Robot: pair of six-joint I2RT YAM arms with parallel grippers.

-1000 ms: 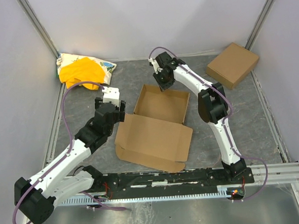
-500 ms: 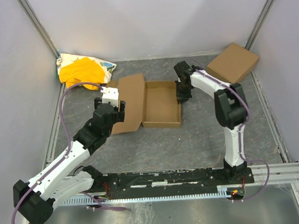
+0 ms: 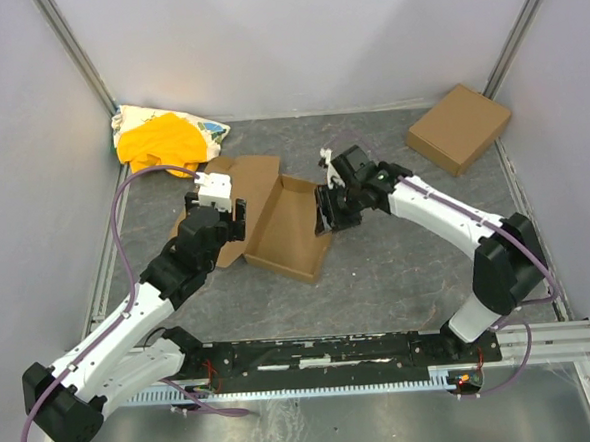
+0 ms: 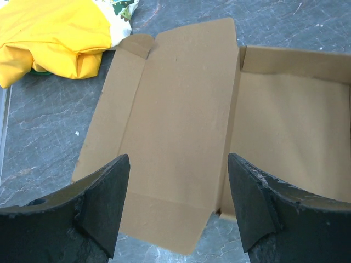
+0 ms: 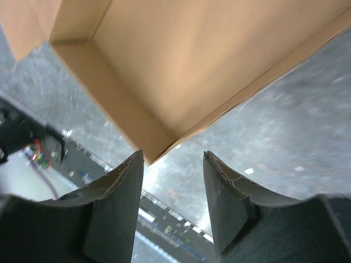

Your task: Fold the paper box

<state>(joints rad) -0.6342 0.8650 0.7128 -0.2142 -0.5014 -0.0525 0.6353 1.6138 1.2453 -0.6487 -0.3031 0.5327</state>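
Note:
The tray lies skewed with its lid panel (image 3: 257, 185) toward my left arm, so next my right gripper takes the tray's back side (image 3: 299, 184) and turns the box square.
The paper box (image 3: 287, 224) lies open in the middle of the table, its shallow tray skewed and its lid panel (image 3: 249, 179) spread out to the left. In the left wrist view the lid (image 4: 175, 120) lies flat below my fingers, with the tray (image 4: 290, 131) on the right. My left gripper (image 3: 233, 221) is open and empty, over the lid (image 4: 178, 211). My right gripper (image 3: 326, 209) is open at the tray's right wall. In the right wrist view the tray's corner (image 5: 159, 148) sits just beyond the gap of my right gripper (image 5: 173, 164), ungripped.
A second, closed brown cardboard box (image 3: 459, 127) sits at the back right. A yellow-and-white cloth bundle (image 3: 166, 139) lies at the back left and shows in the left wrist view (image 4: 49, 38). The arms' base rail (image 3: 333, 354) runs along the near edge.
The box has been swung round and shifted left, its lid now lying to the left. My right arm has moved from the back down to the tray's right wall. My left arm barely moved.

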